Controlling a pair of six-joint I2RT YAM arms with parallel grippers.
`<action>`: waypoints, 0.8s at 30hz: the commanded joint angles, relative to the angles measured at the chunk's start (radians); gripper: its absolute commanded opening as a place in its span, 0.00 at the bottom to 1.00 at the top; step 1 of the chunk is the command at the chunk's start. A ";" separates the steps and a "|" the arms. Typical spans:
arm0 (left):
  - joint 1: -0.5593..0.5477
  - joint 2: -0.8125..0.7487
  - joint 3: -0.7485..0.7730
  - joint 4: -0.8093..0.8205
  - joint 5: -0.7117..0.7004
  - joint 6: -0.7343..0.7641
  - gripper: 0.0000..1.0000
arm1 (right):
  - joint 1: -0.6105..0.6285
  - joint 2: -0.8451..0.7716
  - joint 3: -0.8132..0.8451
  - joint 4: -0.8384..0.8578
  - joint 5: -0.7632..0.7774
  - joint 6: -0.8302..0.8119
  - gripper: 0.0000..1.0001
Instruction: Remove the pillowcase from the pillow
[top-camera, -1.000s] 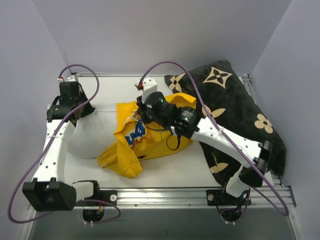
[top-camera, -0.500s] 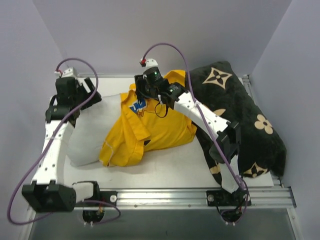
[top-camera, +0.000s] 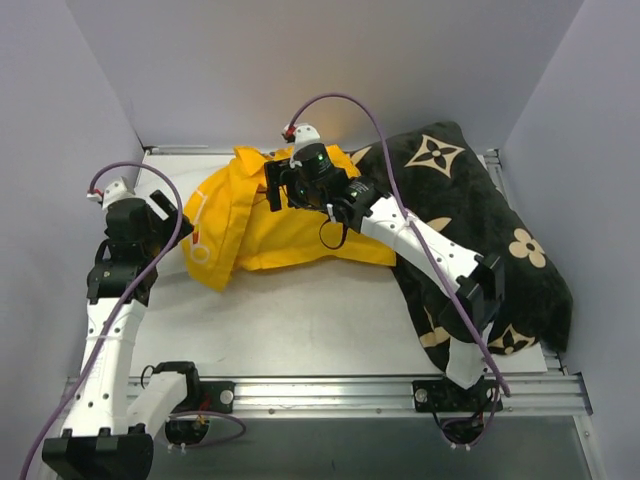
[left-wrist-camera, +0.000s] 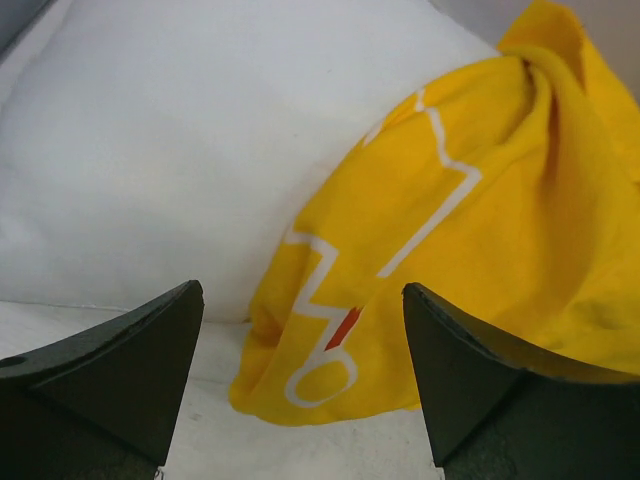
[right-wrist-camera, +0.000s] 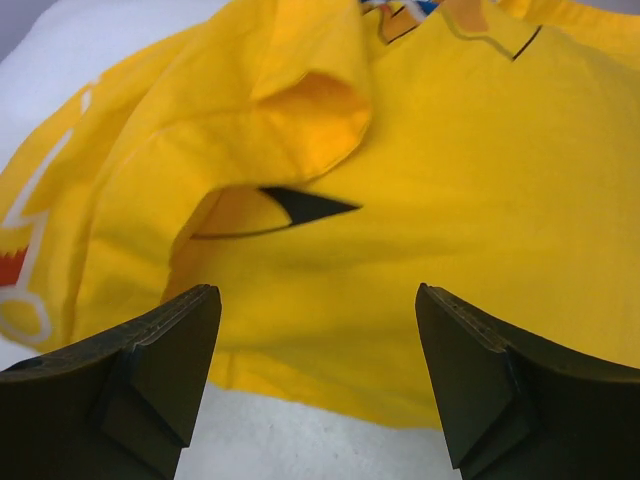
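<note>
The white pillow lies unheld, wrapped in the yellow pillowcase (top-camera: 218, 222), so the robot's left gripper should hold the pillow's exposed part (left-wrist-camera: 180, 165) while the right gripper pulls the pillowcase off.
The yellow pillowcase (top-camera: 262, 215) lies bunched at the back middle of the table, with white and orange print on its left fold (left-wrist-camera: 330, 340). The white pillow (left-wrist-camera: 170, 150) fills the upper left of the left wrist view, and the pillowcase is still wrapped around its right part. From above, the pillow is hard to tell from the white table. My left gripper (top-camera: 165, 213) is open just left of the pillowcase, with nothing between its fingers (left-wrist-camera: 300, 300). My right gripper (top-camera: 272, 186) hovers open over the pillowcase's back part, its jaws wide and holding nothing (right-wrist-camera: 318, 300).
A large black pillow with tan flower marks (top-camera: 500, 225) fills the right side of the table, under the right arm. Grey walls close in the left, back and right. White table surface (top-camera: 290, 320) shows in front of the pillowcase.
Both grippers have opened and let go. The pillowcase was carried from the table's middle to the back middle. My left arm drew back toward the near left.
</note>
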 joint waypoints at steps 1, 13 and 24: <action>0.003 -0.008 -0.073 0.027 -0.044 -0.102 0.89 | 0.103 -0.152 -0.134 0.083 0.043 -0.024 0.81; 0.084 0.035 -0.162 0.081 -0.032 -0.139 0.89 | 0.331 -0.126 -0.463 0.393 0.130 0.069 0.83; 0.173 0.190 -0.216 0.156 0.052 -0.165 0.60 | 0.324 0.043 -0.297 0.352 0.248 0.079 0.34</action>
